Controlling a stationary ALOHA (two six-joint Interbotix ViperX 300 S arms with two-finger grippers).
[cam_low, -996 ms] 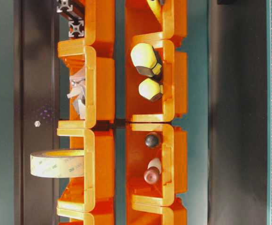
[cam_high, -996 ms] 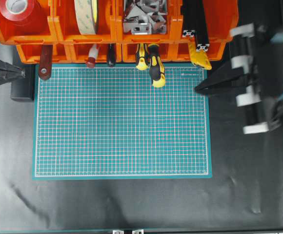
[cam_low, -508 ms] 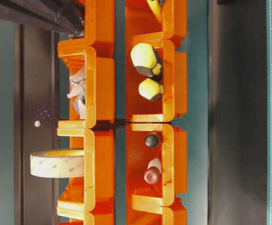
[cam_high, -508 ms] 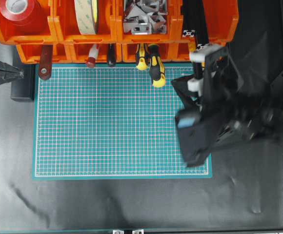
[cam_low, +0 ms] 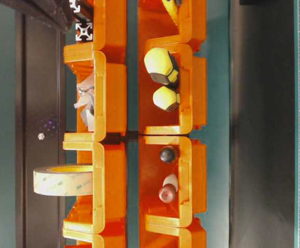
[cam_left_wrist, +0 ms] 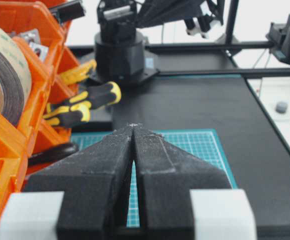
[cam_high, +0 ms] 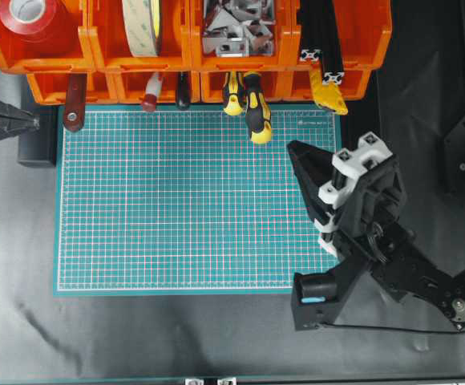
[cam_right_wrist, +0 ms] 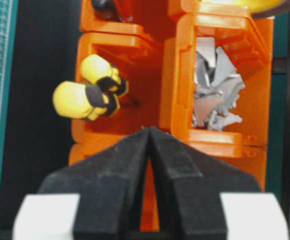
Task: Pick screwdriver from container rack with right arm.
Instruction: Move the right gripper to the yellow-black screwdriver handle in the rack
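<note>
I see only the screwdriver's handle poking (cam_high: 257, 116) out of the bin's opening (cam_high: 276, 85). I expect the screwdriver to slide out with a long, thin stem when I pull.
The orange container rack (cam_high: 285, 36) runs along the back. Two yellow-and-black handles stick out of one lower bin. The one reaching farther over the mat looks like the screwdriver (cam_high: 256, 108); it also shows in the right wrist view (cam_right_wrist: 82, 100), the table-level view (cam_low: 160, 64) and the left wrist view (cam_left_wrist: 92, 95). Its shaft is hidden in the bin. My right gripper (cam_high: 291, 147) is shut and empty, pointing at the rack, a short way below and right of the handle; its tips (cam_right_wrist: 149, 129) meet. My left gripper (cam_high: 36, 120) is shut and empty at the far left (cam_left_wrist: 133, 125).
The green cutting mat (cam_high: 176, 208) lies in front of the rack. A stubbier yellow-and-black tool (cam_high: 232, 95) lies beside the screwdriver. A red-and-white handle (cam_high: 151, 96), a black handle (cam_high: 183, 92), tape rolls (cam_high: 140, 24), metal brackets (cam_high: 232, 28) and black extrusions (cam_high: 321, 40) fill other bins.
My right arm has swung from the far right, beside the rack, in over the mat's right edge and come down a little; its gripper stays shut. The left arm and tools have not moved.
</note>
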